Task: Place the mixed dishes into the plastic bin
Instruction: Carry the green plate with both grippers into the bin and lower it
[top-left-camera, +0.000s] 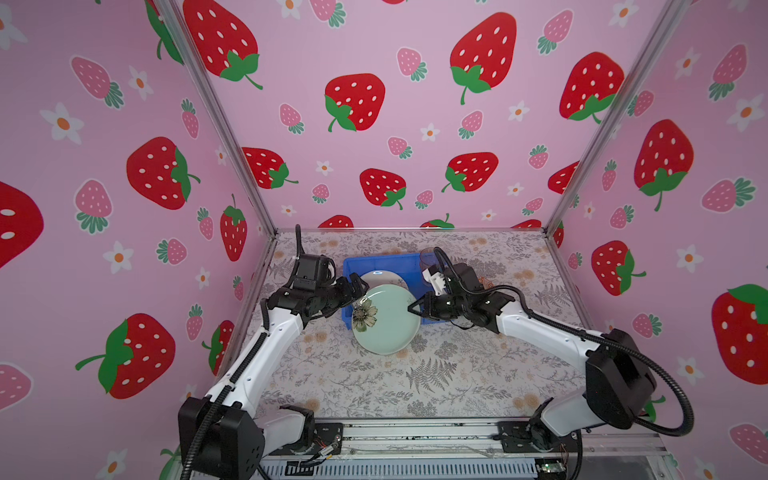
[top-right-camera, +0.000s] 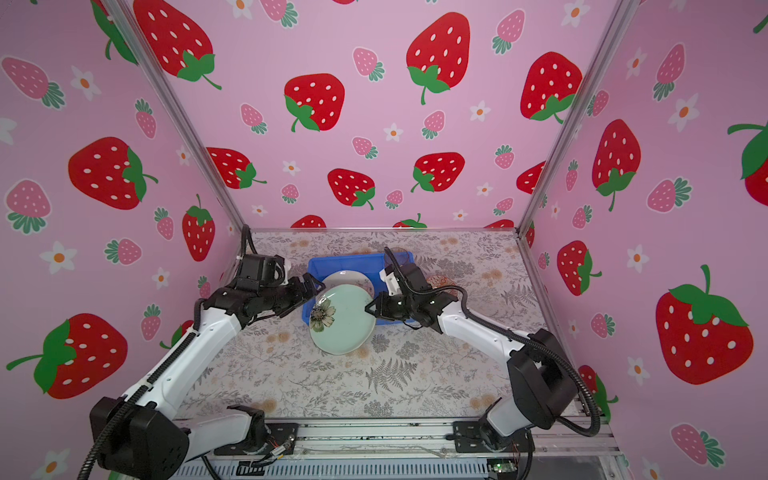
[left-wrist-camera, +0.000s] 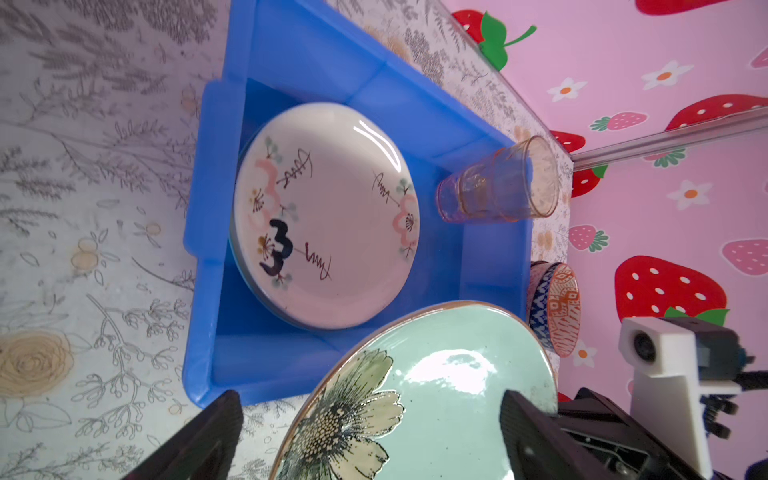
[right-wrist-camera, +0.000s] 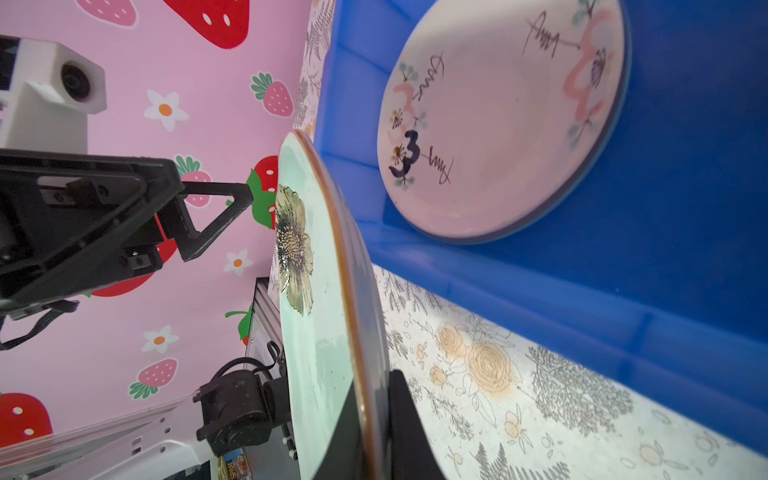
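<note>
The green plate shows its flower (top-left-camera: 365, 314) face up and the white plate's top (top-left-camera: 386, 278) is clear, so the right gripper keeps carrying the green plate until it rests on the white plate.
A pale green plate with a dark flower (top-left-camera: 386, 322) (top-right-camera: 343, 320) (left-wrist-camera: 436, 395) (right-wrist-camera: 316, 332) hangs tilted over the near rim of the blue plastic bin (top-left-camera: 374, 262) (top-right-camera: 332, 264) (left-wrist-camera: 316, 62) (right-wrist-camera: 685, 208). My right gripper (top-left-camera: 411, 308) (top-right-camera: 368, 309) (right-wrist-camera: 374, 399) is shut on the plate's right rim. At the flower side, my left gripper (top-left-camera: 359, 289) (top-right-camera: 316, 286) (left-wrist-camera: 370, 399) stands wide open and holds nothing. A white plate with pink blossoms (top-left-camera: 380, 277) (left-wrist-camera: 328, 216) (right-wrist-camera: 498, 124) lies in the bin. A tinted glass tumbler (top-left-camera: 428, 257) (left-wrist-camera: 494, 187) stands at its far right corner.
Stacked patterned bowls (top-right-camera: 442, 282) (left-wrist-camera: 557, 307), orange-red and blue-white, sit on the floral tablecloth (top-left-camera: 415, 382) just right of the bin, partly hidden behind my right arm. Pink strawberry walls close in the left, back and right sides.
</note>
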